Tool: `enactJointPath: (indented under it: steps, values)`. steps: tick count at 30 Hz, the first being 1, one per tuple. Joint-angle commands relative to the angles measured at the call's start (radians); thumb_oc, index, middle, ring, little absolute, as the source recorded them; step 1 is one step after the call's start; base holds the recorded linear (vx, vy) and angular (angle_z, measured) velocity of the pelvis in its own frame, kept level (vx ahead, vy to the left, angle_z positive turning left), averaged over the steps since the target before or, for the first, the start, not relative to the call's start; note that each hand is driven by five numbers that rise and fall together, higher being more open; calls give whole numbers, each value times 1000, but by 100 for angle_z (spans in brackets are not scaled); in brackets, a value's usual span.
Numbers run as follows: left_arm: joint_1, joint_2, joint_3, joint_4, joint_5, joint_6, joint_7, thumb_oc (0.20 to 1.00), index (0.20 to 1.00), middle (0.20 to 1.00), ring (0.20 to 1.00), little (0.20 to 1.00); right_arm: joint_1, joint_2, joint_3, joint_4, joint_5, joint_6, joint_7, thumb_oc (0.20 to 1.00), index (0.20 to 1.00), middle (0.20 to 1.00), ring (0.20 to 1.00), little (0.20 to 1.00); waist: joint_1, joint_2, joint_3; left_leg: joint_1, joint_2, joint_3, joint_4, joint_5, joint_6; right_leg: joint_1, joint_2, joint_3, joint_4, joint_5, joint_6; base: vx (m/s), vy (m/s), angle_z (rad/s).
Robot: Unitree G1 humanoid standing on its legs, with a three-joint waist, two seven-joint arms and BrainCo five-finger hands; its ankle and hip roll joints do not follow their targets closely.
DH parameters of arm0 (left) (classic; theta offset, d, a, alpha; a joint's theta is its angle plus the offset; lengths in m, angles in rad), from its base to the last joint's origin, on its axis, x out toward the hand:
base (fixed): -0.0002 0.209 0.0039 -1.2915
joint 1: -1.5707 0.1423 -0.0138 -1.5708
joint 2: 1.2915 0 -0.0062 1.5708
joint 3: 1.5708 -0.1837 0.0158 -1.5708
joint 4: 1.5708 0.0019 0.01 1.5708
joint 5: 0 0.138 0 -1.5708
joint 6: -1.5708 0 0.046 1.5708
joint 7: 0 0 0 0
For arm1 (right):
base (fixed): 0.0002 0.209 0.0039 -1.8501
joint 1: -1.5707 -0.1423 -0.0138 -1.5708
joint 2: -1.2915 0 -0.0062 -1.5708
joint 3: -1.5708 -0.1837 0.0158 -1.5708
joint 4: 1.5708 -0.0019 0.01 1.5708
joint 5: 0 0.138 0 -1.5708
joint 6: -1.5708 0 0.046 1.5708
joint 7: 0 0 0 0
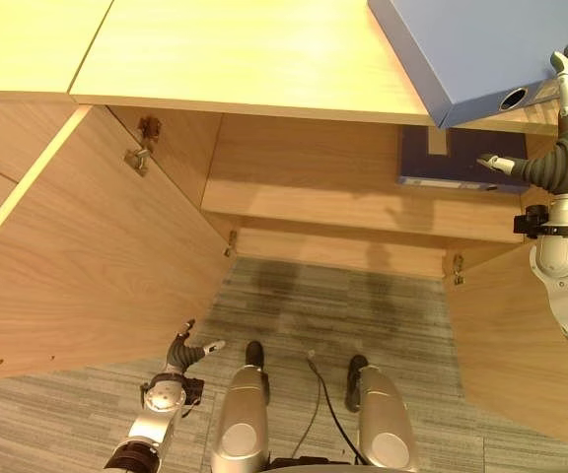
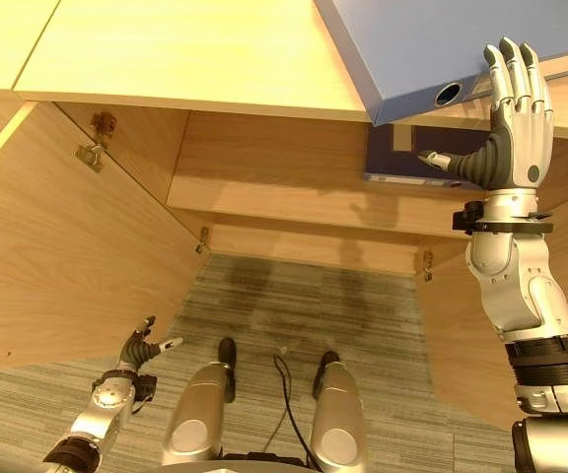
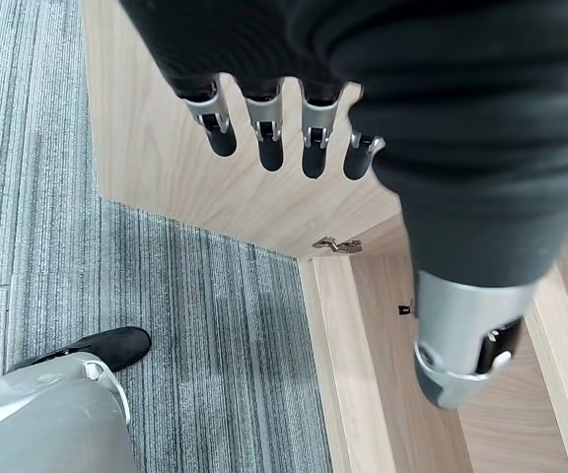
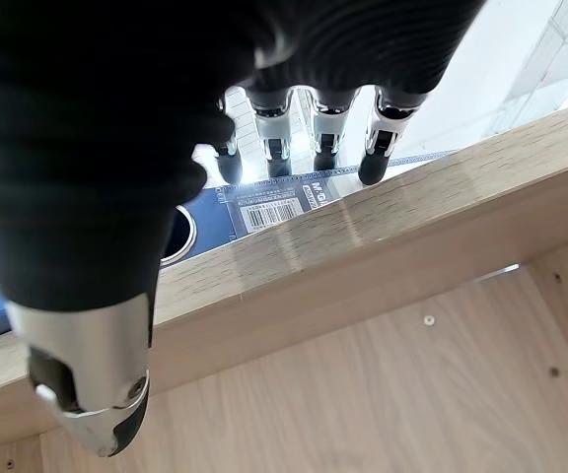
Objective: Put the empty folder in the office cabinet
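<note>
My gripper will lift the blue folder [image 1: 506, 49] by its spine, and the folder will stay flat and shut, because the jutting corner [image 1: 446, 110] stays level past the cabinet's edge.
A blue folder [image 1: 471, 49] lies flat on the cabinet top [image 1: 245, 59], its spine with a round finger hole jutting past the front edge. My right hand [image 2: 509, 148] is raised in front of that spine. Its straight fingers [image 4: 378, 163] touch the spine of the folder [image 4: 264, 209], and the thumb sticks out below the top's edge, so the hand is open. My left hand [image 1: 183, 353] hangs low over the floor by the left cabinet door, open and holding nothing, fingers [image 3: 264, 138] relaxed.
The cabinet stands open below the top. Its left door [image 1: 87, 236] swings out wide and the right door [image 1: 501, 335] stands by my right arm. A dark blue folder [image 1: 452, 163] lies on the inner shelf [image 1: 343, 207] at the right. Grey carpet [image 1: 294, 315] lies in front.
</note>
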Motion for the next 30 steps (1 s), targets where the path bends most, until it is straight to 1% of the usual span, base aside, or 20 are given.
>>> enactJointPath:
  steps: [1, 5, 10, 11, 13, 14, 17, 23, 29, 30]
  values:
    - [6, 23, -7, -32, -16, -33, 5, 1000, 1000, 1000, 1000, 1000, -39, -54, 5, -29, 26, -29, -9, 1000, 1000, 1000, 1000, 1000, 18, -29, -32, 39, 32, -25, 54, -87, -11, 85, -6, 11, -43, 9, 59, 0, 0, 0]
    - [9, 21, -7, -27, -15, -32, 3, 1000, 1000, 1000, 1000, 1000, -40, -61, -9, -33, 21, -24, -13, 1000, 1000, 1000, 1000, 1000, 17, -29, -35, 41, 32, -25, 56, -90, -10, 87, -5, 12, -41, 7, 59, 0, 0, 0]
    - [10, 25, -6, -31, -9, -32, 0, 1000, 1000, 1000, 1000, 1000, -43, -103, -26, -46, -19, -13, -23, 1000, 1000, 1000, 1000, 1000, 17, -31, -40, 44, 32, -25, 55, -91, -12, 89, -5, 11, -42, 7, 60, 0, 0, 0]
    - [11, 26, -6, -31, -6, -33, -2, 1000, 1000, 1000, 1000, 1000, -45, -127, -33, -52, -39, -8, -27, 1000, 1000, 1000, 1000, 1000, 17, -33, -42, 45, 33, -26, 53, -91, -12, 91, -4, 12, -44, 7, 60, 0, 0, 0]
    - [13, 33, -3, -32, 0, -33, -6, 1000, 1000, 1000, 1000, 1000, -58, -209, -52, -67, -105, 16, -52, 1000, 1000, 1000, 1000, 1000, 15, -40, -49, 47, 36, -28, 50, -90, -15, 93, -5, 9, -46, 9, 62, 0, 0, 0]
    - [12, 33, -4, -32, 1, -34, -6, 1000, 1000, 1000, 1000, 1000, -66, -234, -54, -69, -118, 22, -58, 1000, 1000, 1000, 1000, 1000, 15, -41, -50, 48, 36, -28, 49, -90, -16, 94, -6, 8, -47, 9, 63, 0, 0, 0]
    - [12, 36, -7, -32, 4, -35, -8, 1000, 1000, 1000, 1000, 1000, -84, -278, -62, -84, -134, 31, -75, 1000, 1000, 1000, 1000, 1000, 14, -48, -56, 48, 38, -30, 46, -89, -18, 96, -6, 6, -50, 11, 64, 3, -4, 4]
    - [16, 39, -9, -36, 5, -36, -11, 1000, 1000, 1000, 1000, 1000, -114, -327, -75, -145, -144, 29, -92, 1000, 1000, 1000, 1000, 1000, 13, -53, -61, 45, 41, -33, 50, -89, -21, 96, -5, 4, -50, 11, 65, 0, 0, 0]
    - [18, 44, -12, -44, 1, -36, -14, 1000, 1000, 1000, 1000, 1000, -159, -355, -24, -168, -148, 13, -77, 1000, 1000, 1000, 1000, 1000, 17, -55, -63, 43, 44, -32, 50, -88, -23, 97, -4, 2, -52, 12, 66, 0, 0, 0]
    - [18, 47, -16, -47, -1, -38, -13, 1000, 1000, 1000, 1000, 1000, -171, -359, 2, -172, -148, 5, -66, 1000, 1000, 1000, 1000, 1000, 20, -56, -62, 43, 44, -34, 50, -87, -23, 97, -4, 2, -52, 12, 66, -5, 3, 5]
